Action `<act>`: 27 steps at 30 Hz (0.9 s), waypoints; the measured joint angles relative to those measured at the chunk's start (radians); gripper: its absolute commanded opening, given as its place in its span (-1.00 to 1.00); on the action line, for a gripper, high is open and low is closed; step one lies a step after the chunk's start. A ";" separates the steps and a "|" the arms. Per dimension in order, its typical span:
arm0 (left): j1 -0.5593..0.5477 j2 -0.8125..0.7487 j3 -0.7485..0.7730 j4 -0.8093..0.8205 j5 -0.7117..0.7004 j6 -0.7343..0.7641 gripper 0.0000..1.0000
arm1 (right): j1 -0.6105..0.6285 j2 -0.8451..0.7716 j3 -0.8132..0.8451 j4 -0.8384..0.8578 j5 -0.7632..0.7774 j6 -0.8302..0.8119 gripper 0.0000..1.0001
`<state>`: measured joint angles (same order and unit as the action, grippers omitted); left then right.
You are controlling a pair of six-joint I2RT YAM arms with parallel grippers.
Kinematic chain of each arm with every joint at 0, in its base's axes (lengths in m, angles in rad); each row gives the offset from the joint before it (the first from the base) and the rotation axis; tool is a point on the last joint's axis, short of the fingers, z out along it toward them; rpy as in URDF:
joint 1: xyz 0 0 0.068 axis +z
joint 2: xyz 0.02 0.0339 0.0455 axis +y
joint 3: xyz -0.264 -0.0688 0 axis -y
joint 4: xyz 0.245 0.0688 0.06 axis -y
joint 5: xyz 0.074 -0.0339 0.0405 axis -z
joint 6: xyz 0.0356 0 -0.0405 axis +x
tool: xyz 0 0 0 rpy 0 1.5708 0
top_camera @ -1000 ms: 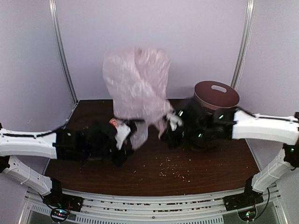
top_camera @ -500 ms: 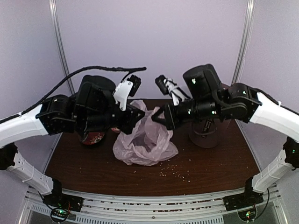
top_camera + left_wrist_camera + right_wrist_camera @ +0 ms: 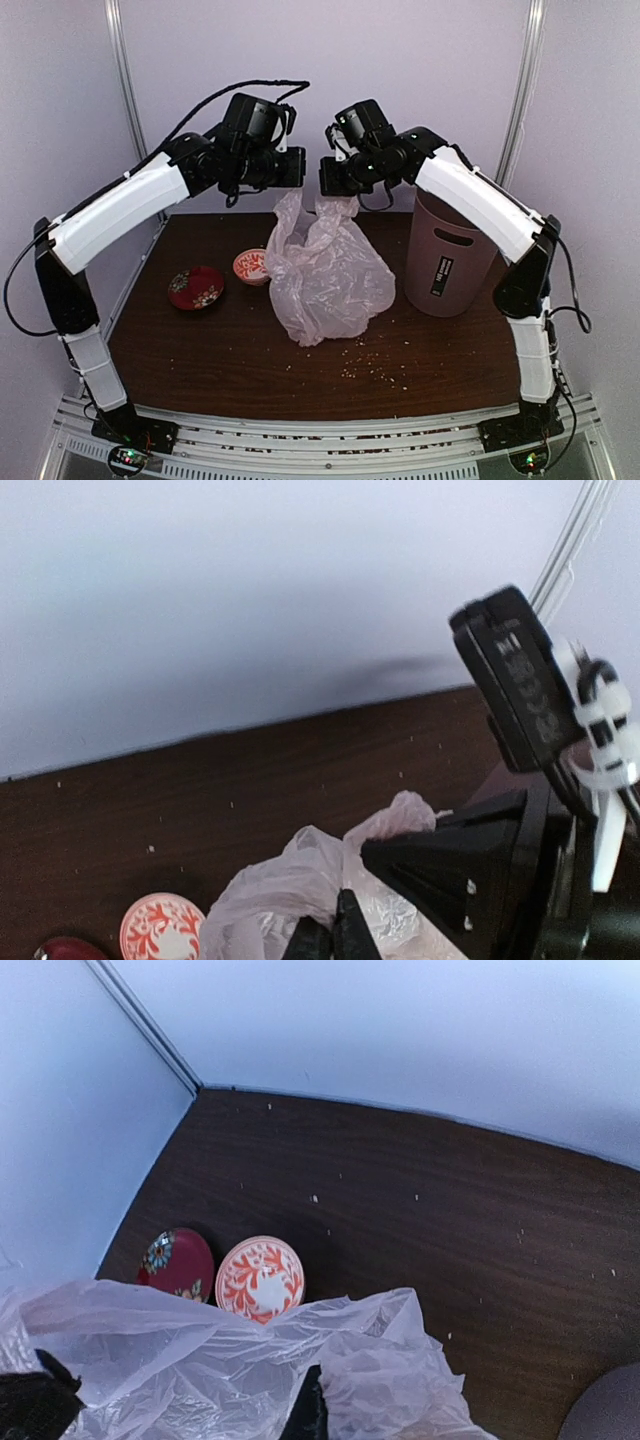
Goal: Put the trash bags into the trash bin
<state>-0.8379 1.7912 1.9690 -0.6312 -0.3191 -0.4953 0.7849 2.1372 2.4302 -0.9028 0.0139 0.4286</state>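
The trash bag's opening (image 3: 309,210) is hanging bunched up and narrow, so the robot's left gripper should move down and pull its edge (image 3: 287,204) away from the right gripper, then raise the bag wide.
The trash bag (image 3: 328,272), thin, crinkly and pale pinkish-white, hangs from both grippers over the middle of the table, with its lower end down near the table top. My left gripper (image 3: 296,190) is shut on its upper left edge; the black fingertips (image 3: 332,938) pinch the plastic (image 3: 262,898). My right gripper (image 3: 336,190) is shut on the upper right edge, and the bag (image 3: 190,1360) is draped round its dark finger (image 3: 310,1415). The mauve-brown trash bin (image 3: 450,262) stands upright to the right of the bag, mouth open, black label facing front.
A dark red bowl (image 3: 196,288) and a red-and-white patterned bowl (image 3: 251,266) sit left of the bag; both show in the right wrist view (image 3: 178,1263) (image 3: 260,1278). Crumbs are scattered over the brown table (image 3: 370,372). White walls stand close behind and at both sides.
Both arms have risen and drawn together near the back wall. The bag, which was billowing up in the air, now hangs down from both grippers. The bin's front now shows clearly.
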 measured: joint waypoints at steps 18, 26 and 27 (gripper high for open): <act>-0.175 -0.534 -0.696 0.656 0.158 0.338 -1.00 | 0.117 -0.767 -0.823 0.460 -0.047 -0.166 -1.00; -0.455 -0.480 -1.064 0.355 0.125 0.138 -1.00 | 0.380 -0.680 -1.480 0.267 -0.129 -0.052 -1.00; -0.463 -0.503 -1.040 0.348 0.121 0.126 -1.00 | 0.413 -0.756 -1.472 0.259 -0.136 -0.036 -1.00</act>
<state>-1.3006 1.2881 0.9295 -0.2829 -0.1986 -0.3691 1.1980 1.3811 0.9585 -0.6437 -0.1223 0.3923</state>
